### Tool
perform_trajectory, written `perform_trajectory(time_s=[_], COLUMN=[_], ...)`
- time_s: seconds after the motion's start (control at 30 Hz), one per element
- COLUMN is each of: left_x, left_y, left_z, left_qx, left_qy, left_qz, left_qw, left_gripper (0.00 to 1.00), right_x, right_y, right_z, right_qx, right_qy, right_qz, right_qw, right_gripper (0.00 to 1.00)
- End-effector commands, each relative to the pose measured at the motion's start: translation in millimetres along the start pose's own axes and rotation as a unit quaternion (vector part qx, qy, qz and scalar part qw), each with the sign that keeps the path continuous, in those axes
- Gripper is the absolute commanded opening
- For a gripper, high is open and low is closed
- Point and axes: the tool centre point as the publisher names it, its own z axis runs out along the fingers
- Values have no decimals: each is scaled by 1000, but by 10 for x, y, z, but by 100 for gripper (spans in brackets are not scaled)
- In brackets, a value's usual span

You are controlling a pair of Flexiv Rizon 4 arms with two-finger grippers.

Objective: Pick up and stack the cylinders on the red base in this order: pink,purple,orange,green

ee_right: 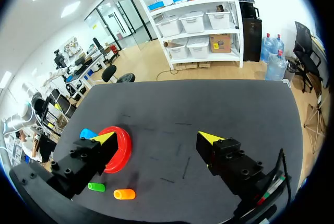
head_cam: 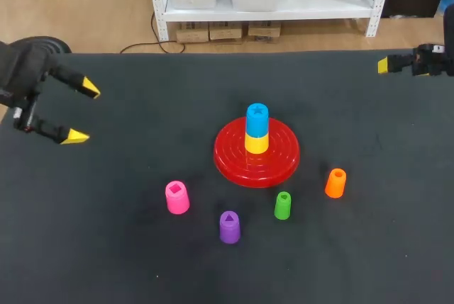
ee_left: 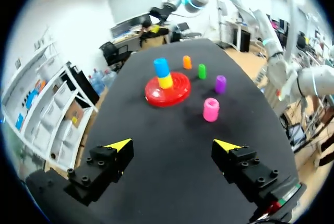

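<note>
I expect the pink cylinder [head_cam: 177, 200] to turn out hollow all the way through when I carry it over the red base, because a dark square opening [head_cam: 175, 188] shows in the pink cylinder's top.
The red base [head_cam: 257, 154] lies mid-table with a yellow cylinder [head_cam: 257, 142] and a blue one [head_cam: 257, 117] stacked on its post. In front of it stand the pink cylinder [head_cam: 176, 197], the purple [head_cam: 229, 227], the green [head_cam: 282, 205] and the orange [head_cam: 335, 183]. My left gripper [head_cam: 82, 113] hovers open and empty at the table's left edge, far from the base [ee_left: 168, 90] and the pink cylinder [ee_left: 211, 109] ahead of it. My right gripper [ee_right: 159, 138] stands open at the far right edge; the base [ee_right: 120, 148], the orange cylinder [ee_right: 124, 194] and the green one [ee_right: 96, 187] lie off to its left.
The black table [head_cam: 128, 261] holds only these toys. Open table lies on all sides of the base, widest at the left and at the right.
</note>
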Motion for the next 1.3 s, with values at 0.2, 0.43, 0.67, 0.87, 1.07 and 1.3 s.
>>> perform_trajectory(time_s=[0.2, 0.43, 0.67, 0.87, 1.07, 1.3], left_x=[-25, -38, -74, -9, -4, -10], left_y=[-260, -371, -434, -450, -478, -490], left_z=[6, 164, 166, 142, 110, 126], left_qx=[-6, 13, -11, -16, -6, 16], left_qy=[-7, -2, 27, 31, 3, -8], left_qz=[-84, -85, -61, -74, -65, -57], left_qw=[996, 996, 998, 997, 998, 998], left_gripper=[100, 100, 100, 100, 100, 100], right_x=[0, 0, 0, 0, 0, 0], right_y=[1, 1, 1, 1, 1, 1], right_z=[1, 1, 1, 1, 1, 1], right_qx=[0, 0, 0, 0, 0, 0], right_qy=[0, 0, 0, 0, 0, 0], right_qz=[0, 0, 0, 0, 0, 0], right_qw=[1000, 1000, 1000, 1000, 1000, 1000], right_gripper=[100, 100, 100, 100, 100, 100])
